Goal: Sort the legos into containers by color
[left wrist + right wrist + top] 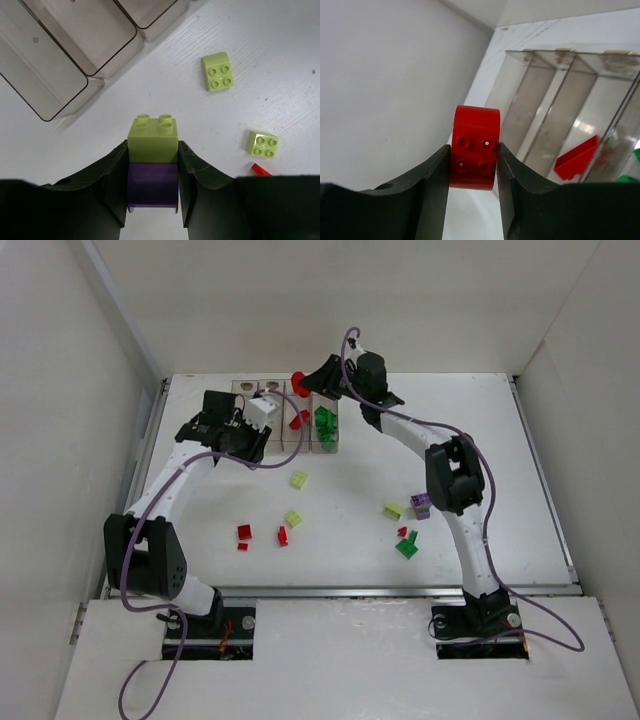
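Next, I take the yellow-green lego [153,141] with my right gripper and pull it off before sorting, because my left gripper holds the yellow-green lego stacked on the purple lego [153,163].
My left gripper [152,167] is shut on a yellow-green lego [152,140] stacked on a purple lego [152,182], held low over the table beside the clear containers [75,55]. My right gripper [474,155] is shut on a red lego [475,145], which shows in the top view [298,378] above the far end of the containers [285,445]. One bin holds a single red lego [299,420] and the rightmost holds green ones [325,425]. The two left bins look bare.
Loose legos lie on the table: yellow-green ones [299,479] [293,519] [394,510], red ones [244,532] [282,535] [402,532], purple ones and green ones. White walls enclose the table.
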Motion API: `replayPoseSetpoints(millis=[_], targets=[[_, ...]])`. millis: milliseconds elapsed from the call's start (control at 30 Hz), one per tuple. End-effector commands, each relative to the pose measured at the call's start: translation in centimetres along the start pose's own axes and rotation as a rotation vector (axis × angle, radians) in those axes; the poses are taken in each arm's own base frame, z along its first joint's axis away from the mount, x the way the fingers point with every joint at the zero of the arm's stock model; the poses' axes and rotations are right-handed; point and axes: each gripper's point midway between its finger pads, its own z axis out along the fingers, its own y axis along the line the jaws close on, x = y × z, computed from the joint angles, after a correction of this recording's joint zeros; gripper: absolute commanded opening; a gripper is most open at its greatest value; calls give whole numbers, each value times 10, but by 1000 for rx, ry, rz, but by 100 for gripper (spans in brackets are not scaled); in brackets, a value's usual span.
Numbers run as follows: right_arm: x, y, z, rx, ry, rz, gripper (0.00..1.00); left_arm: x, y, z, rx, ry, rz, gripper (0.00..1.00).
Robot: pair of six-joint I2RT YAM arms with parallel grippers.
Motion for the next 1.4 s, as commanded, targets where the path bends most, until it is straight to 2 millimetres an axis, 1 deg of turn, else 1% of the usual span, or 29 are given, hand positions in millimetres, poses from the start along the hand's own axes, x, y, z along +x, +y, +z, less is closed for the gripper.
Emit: replayPoseSetpoints(millis=[0,67,100,133,200,267,300,400,467,500,533,567,600,633,667,700,733,767,800,900,933,967,1000,1033,1067,1100,1167,1267,1367], targets=[[-4,-13,18,75,-51,-63,14,-16,13,-2,-20,-42,-22,0],[-1,-2,27,62,-49,-107,31,-16,14,1,-20,-42,-22,0],[6,-15,29,89,-23,-129,35,-19,15,0,-24,-50,-19,0],[8,-11,31,100,-24,-140,49,-19,15,0,-24,-50,-19,0],[10,-18,30,133,-21,-131,67,-19,15,0,-24,-50,-19,0],[4,-24,25,187,-53,-128,100,-20,14,0,-16,-53,-19,0],[5,-26,21,201,-51,-137,100,-21,12,0,-7,-57,-19,0],[-8,0,12,163,-57,-211,100,-28,10,-3,12,-75,-15,0],[-17,25,-3,120,-45,-318,100,-41,5,-9,48,-109,2,0],[-15,38,-10,82,-22,-366,100,-42,0,-12,78,-111,26,0],[-4,34,-19,81,17,-406,100,-47,-4,-15,105,-123,44,0],[-19,64,-36,33,2,-547,100,-61,-13,-23,160,-166,73,0],[-16,72,-47,8,19,-614,100,-66,-18,-28,191,-182,93,0],[2,59,-63,-9,88,-652,100,-65,-25,-33,227,-177,123,0],[-17,84,-88,-44,50,-801,100,-69,-29,-38,255,-189,143,0],[-15,87,-102,-65,63,-861,100,-80,-35,-47,291,-224,173,0],[-7,96,-116,-130,92,-911,100,-76,-40,-51,314,-211,182,0],[11,83,-132,-147,140,-933,100,-82,-52,-56,341,-229,261,0],[7,109,-151,-213,115,-1046,100,-84,-60,-58,364,-234,297,0],[30,139,-186,-377,134,-1154,100,-94,-89,-72,437,-269,367,0],[33,145,-192,-403,132,-1169,100,-107,-98,-84,461,-327,420,0],[42,158,-198,-441,131,-1191,99,-108,-110,-91,490,-342,446,0],[48,157,-197,-448,141,-1185,97,-113,-116,-97,500,-366,475,0],[47,170,-202,-467,119,-1222,95,-116,-123,-101,513,-383,501,0],[52,171,-203,-476,124,-1228,91,-117,-128,-104,515,-399,539,0],[56,179,-203,-491,117,-1247,80,-119,-134,-107,523,-407,553,0],[61,184,-203,-496,109,-1282,74,-123,-146,-116,536,-434,588,0],[69,181,-202,-504,127,-1289,71,-131,-154,-119,535,-460,596,0],[77,183,-204,-556,158,-1278,62,-135,-162,-127,535,-481,612,0]])
